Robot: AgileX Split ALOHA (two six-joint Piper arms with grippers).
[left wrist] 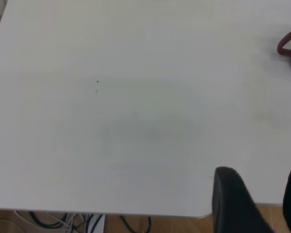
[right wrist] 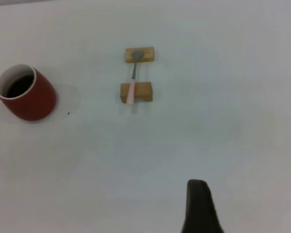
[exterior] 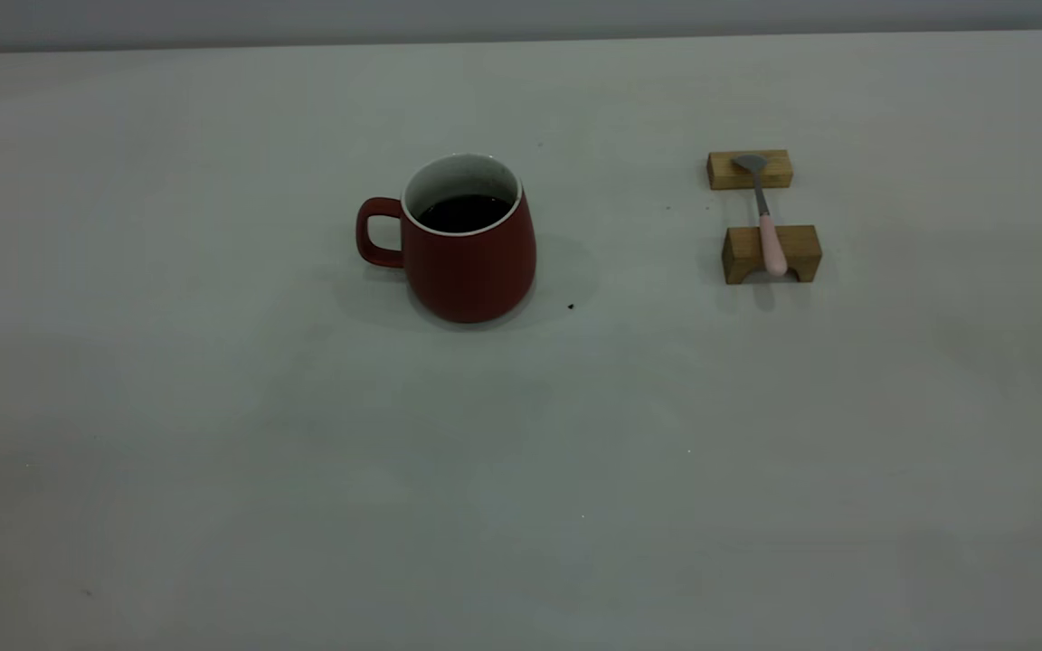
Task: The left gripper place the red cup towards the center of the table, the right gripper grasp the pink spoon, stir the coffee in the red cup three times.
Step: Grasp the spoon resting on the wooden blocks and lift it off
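My right gripper should go on moving toward the pink spoon's handle (exterior: pixel 773 248) until its two fingers are on either side of the handle, as the near wooden block (exterior: pixel 745 256) holds the handle up and clear.
The red cup (exterior: pixel 471 262) stands upright near the middle of the table (exterior: pixel 213 452), its handle pointing to the exterior view's left, with dark coffee (exterior: pixel 464 212) inside. To its right, the pink spoon (exterior: pixel 765 221) lies across two wooden blocks. Neither gripper shows in the exterior view. My left gripper (left wrist: pixel 261 169) hangs open and empty over the table's edge, far from the cup (left wrist: pixel 290 46), of which only the handle and a sliver of the side show. My right gripper (right wrist: pixel 252 189) is open; one finger (right wrist: pixel 199 206) shows, well short of the spoon (right wrist: pixel 132 82) and the cup (right wrist: pixel 31 99).
Two tan wooden blocks (exterior: pixel 750 169) (exterior: pixel 772 253) carry the spoon, bowl on the far one, handle on the near one. A black speck (exterior: pixel 571 306) lies beside the cup. Cables (left wrist: pixel 77 221) hang below the table's edge in the left wrist view.
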